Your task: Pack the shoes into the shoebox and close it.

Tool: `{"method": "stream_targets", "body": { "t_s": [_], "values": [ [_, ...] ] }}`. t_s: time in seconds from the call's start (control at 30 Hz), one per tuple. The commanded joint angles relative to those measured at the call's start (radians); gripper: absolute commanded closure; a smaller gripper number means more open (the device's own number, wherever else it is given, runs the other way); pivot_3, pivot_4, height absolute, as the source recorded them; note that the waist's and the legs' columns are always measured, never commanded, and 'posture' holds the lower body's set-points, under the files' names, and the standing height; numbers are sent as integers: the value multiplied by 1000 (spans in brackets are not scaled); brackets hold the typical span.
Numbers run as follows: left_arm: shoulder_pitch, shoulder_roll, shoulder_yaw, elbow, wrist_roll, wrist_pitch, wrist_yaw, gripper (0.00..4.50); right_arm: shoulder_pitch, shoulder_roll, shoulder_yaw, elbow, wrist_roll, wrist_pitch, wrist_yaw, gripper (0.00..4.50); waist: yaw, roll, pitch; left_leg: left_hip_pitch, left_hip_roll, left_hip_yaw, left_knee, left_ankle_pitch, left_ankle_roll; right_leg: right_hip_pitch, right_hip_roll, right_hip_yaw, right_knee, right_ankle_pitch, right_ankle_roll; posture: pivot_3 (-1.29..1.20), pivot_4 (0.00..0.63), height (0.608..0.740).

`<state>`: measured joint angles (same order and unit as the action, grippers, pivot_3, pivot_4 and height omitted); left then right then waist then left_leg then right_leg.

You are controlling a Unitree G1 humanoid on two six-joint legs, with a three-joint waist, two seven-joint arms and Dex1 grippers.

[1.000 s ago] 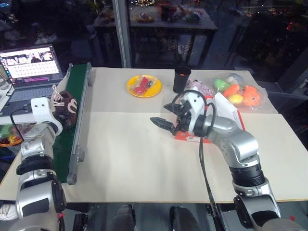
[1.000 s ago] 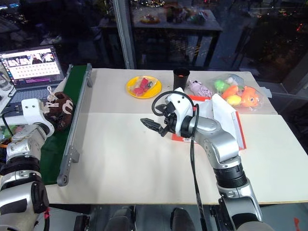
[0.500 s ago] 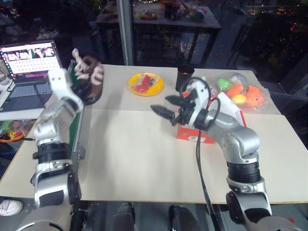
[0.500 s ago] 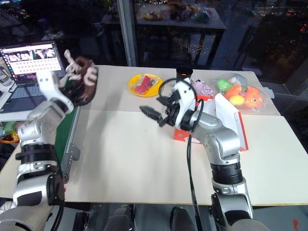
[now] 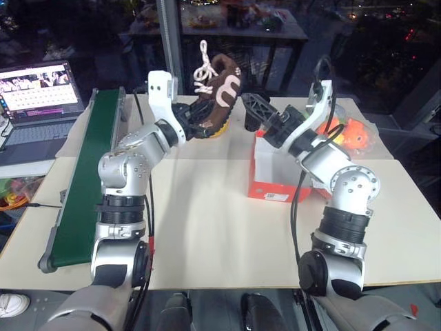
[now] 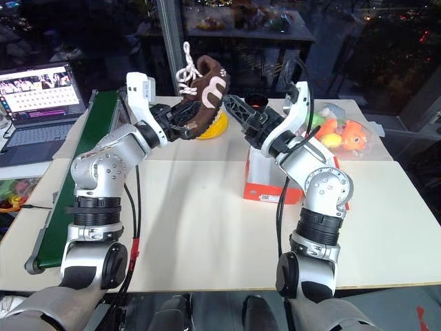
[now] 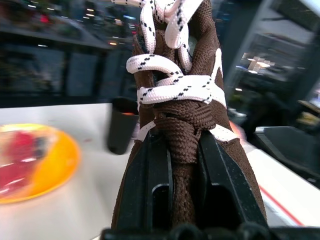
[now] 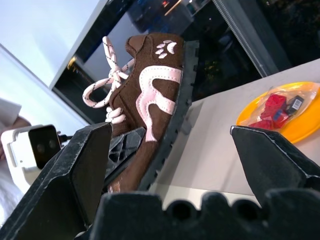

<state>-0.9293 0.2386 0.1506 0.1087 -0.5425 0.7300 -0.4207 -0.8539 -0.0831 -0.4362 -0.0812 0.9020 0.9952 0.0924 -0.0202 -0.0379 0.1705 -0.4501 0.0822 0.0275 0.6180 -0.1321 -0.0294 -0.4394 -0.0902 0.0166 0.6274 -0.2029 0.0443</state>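
Note:
The attached lid (image 5: 321, 192) should swing over and cover the shoes when the robot pushes it, since an orange-red flap slants out along the open shoebox's edge (image 5: 307, 184).
A dark brown shoe (image 5: 215, 95) with cream-pink laces and pale markings hangs in the air over the table's far middle. My left gripper (image 5: 195, 118) is shut on its tongue end, both black fingers (image 7: 150, 185) clamping the brown fabric. My right gripper (image 5: 256, 109) stands open just to the shoe's right, apart from it, and in its wrist view the shoe (image 8: 155, 100) shows between its spread fingers (image 8: 80, 165). The orange-red shoebox (image 5: 274, 187) sits open below the right gripper, white inside.
A yellow plate (image 8: 280, 110) with red items lies behind the shoe, next to a black cup (image 7: 122, 125). A clear bag of colourful toys (image 5: 348, 131) lies far right. A green conveyor (image 5: 83, 179) and a laptop (image 5: 41, 86) are on the left.
My left arm swung up and to the right from the conveyor, carrying the shoe to the table's middle. The right gripper rose and rolled, still open.

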Motion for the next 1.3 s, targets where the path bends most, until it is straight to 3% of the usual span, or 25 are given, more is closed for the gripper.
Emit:
{"method": "stream_targets", "body": {
  "t_s": [0.03, 0.3, 0.33, 0.67, 0.73, 0.8, 0.83, 1.0, 1.1, 1.17, 1.3],
  "values": [
    [-42, -34, -23, -69, -31, 8, -7, 4348, -20, -5, -10, -21, 59, -1, -34, 0, 2, 0, 0, 0, 0, 0, 0, 0, 0, 0, 0, 0, 0, 0, 0, 0, 150, 736],
    [-43, -86, -50, -97, -44, 37, -6, 4348, -10, -14, -6, -24, 100, -17, -84, 0, 2, 0, 0, 0, 0, 0, 0, 0, 0, 0, 0, 0, -1, 0, 0, 0, 150, 736],
    [-43, -87, -50, -98, -43, 38, -7, 4389, -9, -16, -8, -25, 103, -19, -87, 506, 3, 0, 0, 0, 0, 0, 0, 0, 0, 0, 0, 0, -1, 0, 0, 0, 150, 736],
    [-50, -76, -42, -93, -37, 43, -1, 4389, -21, -19, -7, -23, 126, -50, -111, 3738, 3, 0, 0, -1, 0, 0, 0, 0, 0, 0, 0, 0, -1, 0, 0, 0, 150, 736],
    [-49, -75, -40, -92, -39, 44, -2, 4389, -25, -22, -6, -18, 127, -57, -112, 4142, 3, 1, 0, -1, 0, 0, 0, 0, 0, 0, 0, 0, -1, 0, 0, 0, 150, 736],
    [-49, -78, -31, -91, -49, 46, -1, 4389, -28, -24, -6, -15, 127, -63, -114, 4178, 3, 1, 0, -1, 0, 0, 0, 0, 0, 0, 0, 0, -1, 0, 0, 0, 150, 736],
    [-50, -79, -20, -87, -55, 46, 4, 3431, -32, -26, -6, -11, 121, -70, -116, 4187, 3, 1, 0, -1, 0, 0, 0, 0, 0, 0, 0, 0, -1, 0, 0, 0, 150, 736],
    [-61, -44, 20, -61, -56, 49, 16, 1665, -45, -66, -4, 13, 62, -119, -144, 4220, 4, 1, 0, -1, 0, 0, 0, 0, 0, 0, 0, 0, -1, 0, 0, 0, 150, 736],
    [-48, 6, 39, -46, -46, 56, 15, 635, -53, -178, 21, 45, -33, -131, -134, 4220, 4, 1, 1, -1, 0, 0, 0, 0, 0, 0, 0, 0, -1, 0, 0, 0, 150, 736],
    [-34, 34, 47, -44, -42, 59, 16, 635, -48, -288, 79, 86, -135, -116, -121, 4220, 5, 1, 1, -1, -1, 0, 0, 0, 0, 0, 0, 0, -1, 0, 0, 0, 150, 736],
    [-19, 47, 45, -57, -46, 63, 26, 635, -39, -409, 185, 191, -286, -77, -123, 4220, 6, 1, 1, -1, -1, 0, 0, 0, 0, 0, -1, 1, -2, -1, 0, 0, 150, 736]
  ]
}}
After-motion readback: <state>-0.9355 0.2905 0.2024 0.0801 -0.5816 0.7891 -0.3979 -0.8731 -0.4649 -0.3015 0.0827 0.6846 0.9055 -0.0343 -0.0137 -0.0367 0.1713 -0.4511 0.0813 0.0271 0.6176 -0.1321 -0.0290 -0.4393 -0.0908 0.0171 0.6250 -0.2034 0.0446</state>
